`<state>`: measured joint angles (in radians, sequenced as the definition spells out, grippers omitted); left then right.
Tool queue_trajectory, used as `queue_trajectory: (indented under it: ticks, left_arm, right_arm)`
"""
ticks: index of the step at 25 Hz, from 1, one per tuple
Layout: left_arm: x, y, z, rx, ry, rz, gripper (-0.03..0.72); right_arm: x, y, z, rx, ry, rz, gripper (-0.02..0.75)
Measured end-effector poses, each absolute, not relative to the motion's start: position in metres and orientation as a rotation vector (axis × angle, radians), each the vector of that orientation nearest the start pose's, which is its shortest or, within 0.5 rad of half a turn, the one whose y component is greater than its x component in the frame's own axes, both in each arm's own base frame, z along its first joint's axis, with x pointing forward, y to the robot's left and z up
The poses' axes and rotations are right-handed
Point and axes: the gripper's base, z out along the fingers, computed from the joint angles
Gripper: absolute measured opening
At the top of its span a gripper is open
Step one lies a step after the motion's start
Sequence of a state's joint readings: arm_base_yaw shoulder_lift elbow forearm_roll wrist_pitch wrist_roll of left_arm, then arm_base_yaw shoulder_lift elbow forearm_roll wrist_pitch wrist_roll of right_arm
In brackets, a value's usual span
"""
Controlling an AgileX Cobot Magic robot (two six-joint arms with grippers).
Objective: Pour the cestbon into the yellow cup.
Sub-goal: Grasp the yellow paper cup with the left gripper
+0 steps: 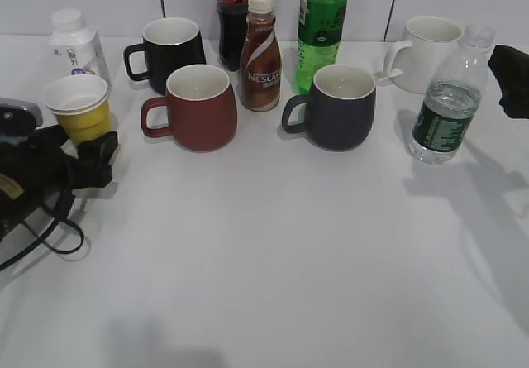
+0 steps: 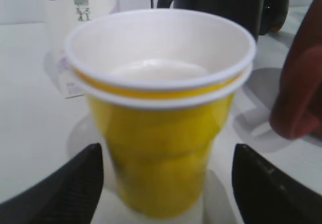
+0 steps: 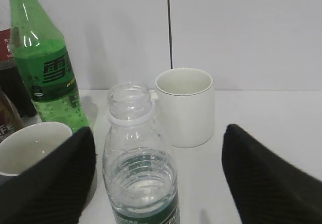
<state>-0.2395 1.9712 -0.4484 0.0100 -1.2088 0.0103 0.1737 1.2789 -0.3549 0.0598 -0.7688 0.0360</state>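
Observation:
The yellow cup will come up with its nested layers together when the robot lifts, because a thin yellow line shows between the edges of its doubled white rim.
The yellow cup stands upright at the far left, with a white rim and white inside. In the left wrist view it fills the middle of the frame. My left gripper is open, one finger on each side of the cup's base, not touching it. The cestbon, a clear bottle with a dark green label and part full of water, stands upright at the right. My right gripper is open just right of it. In the right wrist view the cestbon stands between the fingers, nearer the left one.
A dark red mug, black mug, dark grey mug and white mug stand across the back. A Nescafe bottle, tall green bottle, cola bottle and small white bottle stand among them.

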Motion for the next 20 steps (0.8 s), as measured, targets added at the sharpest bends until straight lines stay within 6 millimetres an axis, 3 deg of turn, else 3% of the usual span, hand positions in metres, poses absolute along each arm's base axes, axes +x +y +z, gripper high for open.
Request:
queue_trajectory:
  ticks: [9,16,20]
  left_arm:
    - [0.318,-0.078,0.095,0.231,1.73,-0.172,0.601]
    - [0.319,-0.079,0.094,0.232,1.728,-0.172,0.419]
    - [0.316,-0.078,0.095,0.237,1.731,-0.174,0.403]
  right_arm:
    - [0.228,0.036,0.227,-0.048,1.64,0.16,0.587]
    - [0.228,0.038,0.227,-0.073,1.638,0.161,0.587]
    - [0.228,0.04,0.226,-0.112,1.64,0.161,0.587]
